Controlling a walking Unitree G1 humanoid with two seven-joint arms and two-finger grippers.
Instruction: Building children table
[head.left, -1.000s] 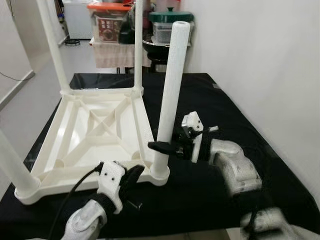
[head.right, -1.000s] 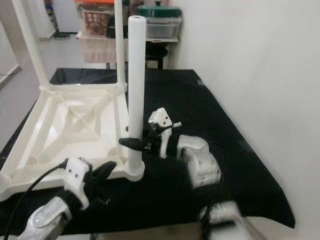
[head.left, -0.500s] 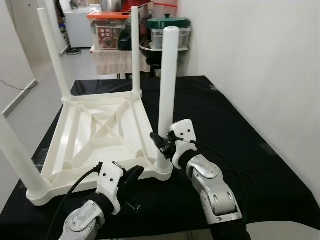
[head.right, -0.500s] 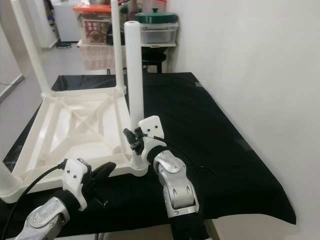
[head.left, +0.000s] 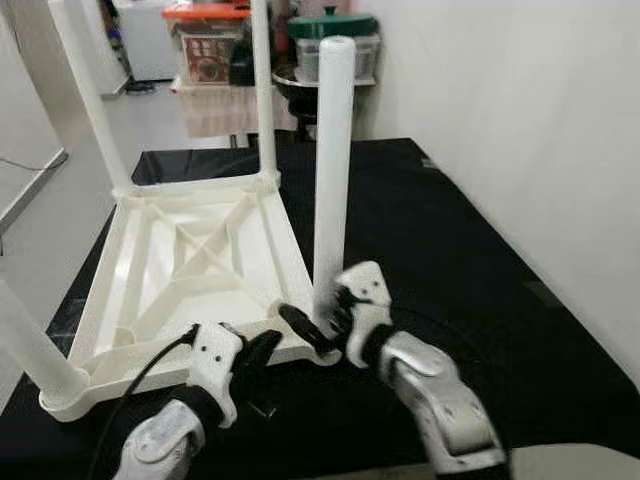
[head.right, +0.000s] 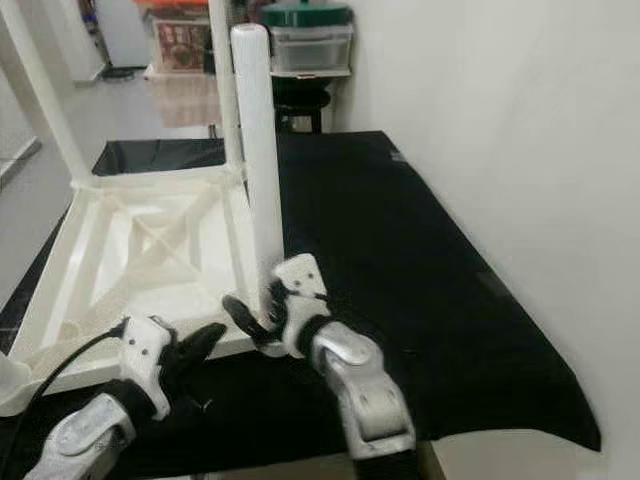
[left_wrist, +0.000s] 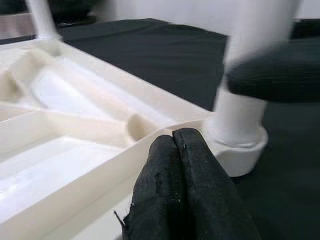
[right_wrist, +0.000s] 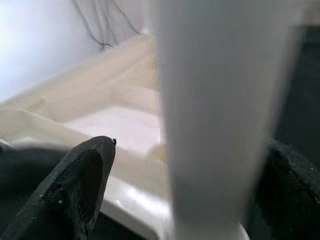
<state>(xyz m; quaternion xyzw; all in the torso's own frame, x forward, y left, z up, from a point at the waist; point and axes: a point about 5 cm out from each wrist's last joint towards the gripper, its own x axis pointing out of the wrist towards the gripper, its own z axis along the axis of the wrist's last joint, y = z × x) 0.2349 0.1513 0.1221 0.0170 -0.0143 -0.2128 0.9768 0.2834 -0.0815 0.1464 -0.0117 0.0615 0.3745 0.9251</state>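
The table's near leg is standing straight up in the table's corner socket, so the white children's table will come along with the leg when I pull it.
A white children's table lies upside down on a black cloth. Its near-right leg stands upright in the corner socket. My right gripper is open at the foot of this leg, with one finger poking out left of it. The right wrist view has the leg between the two fingers, with a gap on one side. My left gripper is shut with nothing in it, its tips against the table's near rim, just left of the socket.
Three other legs stand up: far right, far left and near left. Storage boxes and a green-lidded container stand behind the cloth. A white wall runs along the right.
The leg has stayed upright. My right gripper has slid down to the leg's foot beside the socket. The left gripper has stayed put, and the camera has shifted a little.
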